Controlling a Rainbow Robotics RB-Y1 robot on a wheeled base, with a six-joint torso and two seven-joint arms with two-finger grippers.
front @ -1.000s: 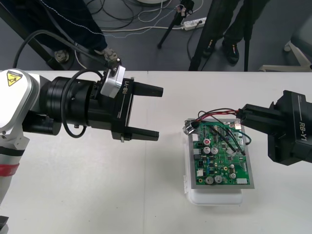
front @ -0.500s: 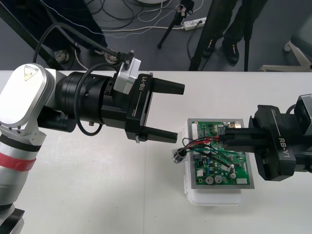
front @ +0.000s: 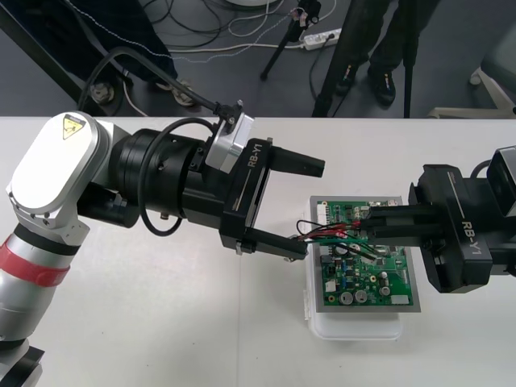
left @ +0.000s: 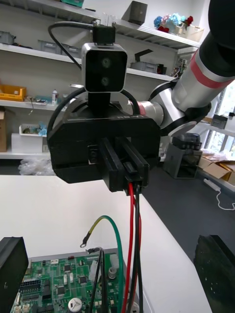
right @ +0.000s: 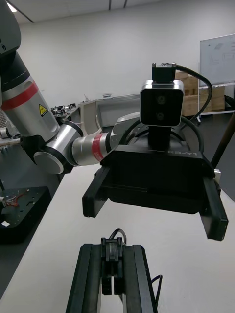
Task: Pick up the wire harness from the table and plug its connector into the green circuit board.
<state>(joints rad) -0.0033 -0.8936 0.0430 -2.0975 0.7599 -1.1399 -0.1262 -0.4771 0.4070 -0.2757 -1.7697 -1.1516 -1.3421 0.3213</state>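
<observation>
My gripper will have the green wire trailing along when I carry the plug to the board, because the green wire's ring end (left: 84, 243) hangs free.
The green circuit board (front: 367, 278) sits on its white base (front: 355, 326) at the table's right. My right gripper (front: 364, 234) hovers over the board's far half, shut on the harness's black plug (right: 111, 254). Red, black and green wires (front: 326, 234) trail from it toward the left arm and hang over the board (left: 58, 286) in the left wrist view. My left gripper (front: 314, 210) is open just left of the board, its near finger (front: 278, 246) beside the wire ends. The two grippers face each other: the left gripper (right: 154, 215) and the right gripper (left: 128, 183).
The white base's left edge (front: 306, 302) lies just under the left gripper's near finger. Bare table (front: 161, 322) spreads in front of the left arm. Cables and tripod legs (front: 282, 40) lie on the dark floor beyond the far edge.
The left gripper has swung right, up to the board's left edge. The right gripper carried the harness left and toward the table's near edge, over the board; the wire ends now reach the left gripper's near finger.
</observation>
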